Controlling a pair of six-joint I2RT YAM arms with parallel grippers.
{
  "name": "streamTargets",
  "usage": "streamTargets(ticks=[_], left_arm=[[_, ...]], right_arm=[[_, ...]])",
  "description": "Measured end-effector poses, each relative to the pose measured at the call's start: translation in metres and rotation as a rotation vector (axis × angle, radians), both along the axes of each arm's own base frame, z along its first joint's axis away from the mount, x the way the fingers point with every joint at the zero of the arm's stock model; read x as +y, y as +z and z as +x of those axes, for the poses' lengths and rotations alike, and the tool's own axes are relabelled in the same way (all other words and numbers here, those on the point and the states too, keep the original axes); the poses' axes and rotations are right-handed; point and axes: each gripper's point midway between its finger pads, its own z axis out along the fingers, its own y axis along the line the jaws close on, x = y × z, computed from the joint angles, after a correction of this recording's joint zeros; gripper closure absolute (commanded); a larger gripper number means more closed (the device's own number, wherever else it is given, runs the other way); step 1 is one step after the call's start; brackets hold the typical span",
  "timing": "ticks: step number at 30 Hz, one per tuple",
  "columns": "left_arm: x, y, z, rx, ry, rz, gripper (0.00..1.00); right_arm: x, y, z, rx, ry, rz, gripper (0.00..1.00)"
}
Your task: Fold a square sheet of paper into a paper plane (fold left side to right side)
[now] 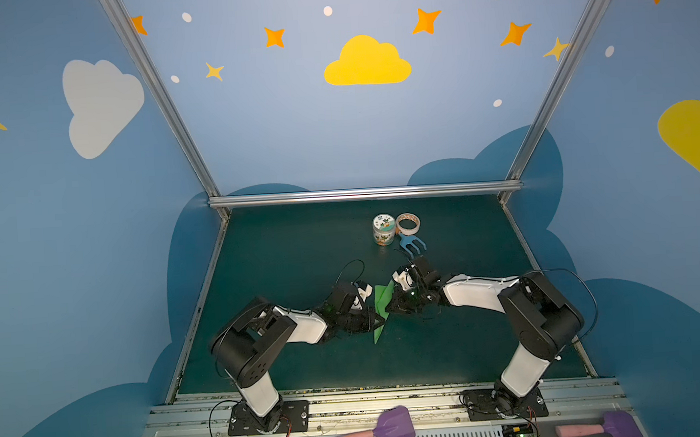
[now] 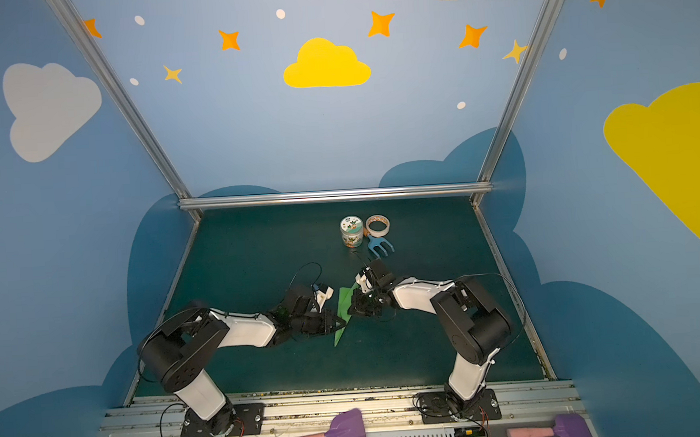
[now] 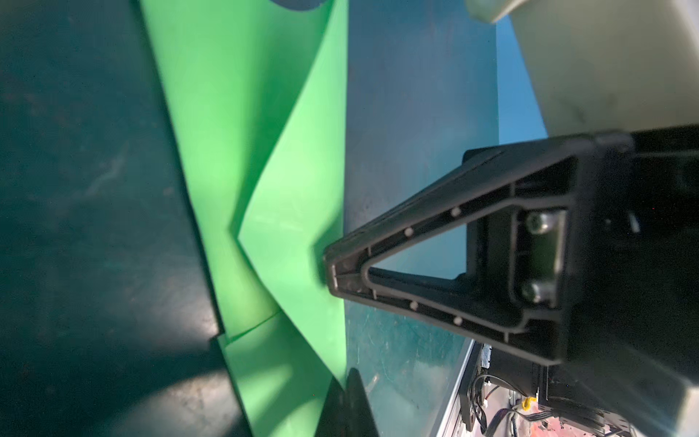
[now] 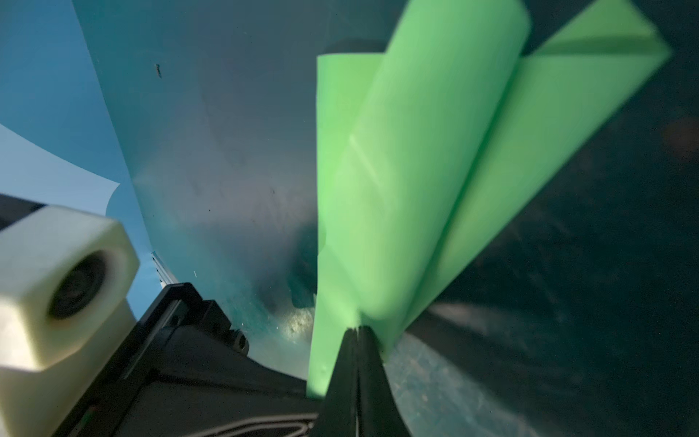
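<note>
My left gripper is pinching just the flap's edge [image 3: 339, 364] while the far part of the paper curls up. It should therefore open and put its fingers on either side of the paper's near end [image 3: 282, 380].
The square sheet of paper [image 1: 380, 305] [image 2: 342, 307] is bright green and creased into a narrow, pointed paper plane shape with layered flaps. It lies lengthwise at mid-table, its far part raised. My left gripper [image 1: 385, 316] [image 2: 343, 322] comes at it from the left. In the left wrist view that gripper [image 3: 348, 382] is shut, pinching the paper's [image 3: 246, 113] edge. My right gripper [image 1: 390, 307] [image 2: 350, 309] reaches in from the right. In the right wrist view it [image 4: 357, 333] is shut on the paper [image 4: 416, 170], with a flap curling up over it. One of the right gripper's fingers [image 3: 333, 272] shows pressed against the paper's edge.
Behind the grippers stand a printed tin [image 1: 383, 229], a tape roll [image 1: 407, 223] and a blue toy rake [image 1: 413, 242]. Two purple shovels with pink handles [image 1: 378, 432] [image 1: 602, 426] lie on the front rail. Metal frame bars edge the dark green mat [image 1: 279, 253].
</note>
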Motion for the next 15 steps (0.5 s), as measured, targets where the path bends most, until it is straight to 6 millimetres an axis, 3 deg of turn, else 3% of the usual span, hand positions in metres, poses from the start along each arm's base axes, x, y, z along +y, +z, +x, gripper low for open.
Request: streamTargets(ticks=[3,10,15], left_arm=[[0.000,-0.001,-0.001,0.003,-0.002,0.003,0.95],[0.003,-0.004,-0.002,0.006,-0.012,0.020,0.55],[0.005,0.010,0.003,-0.026,-0.009,0.013,0.43]], right_arm=[[0.001,-0.001,0.001,-0.001,0.000,0.003,1.00],[0.003,-0.006,0.002,0.001,-0.001,0.006,1.00],[0.004,-0.009,0.003,0.006,-0.002,0.007,1.00]])
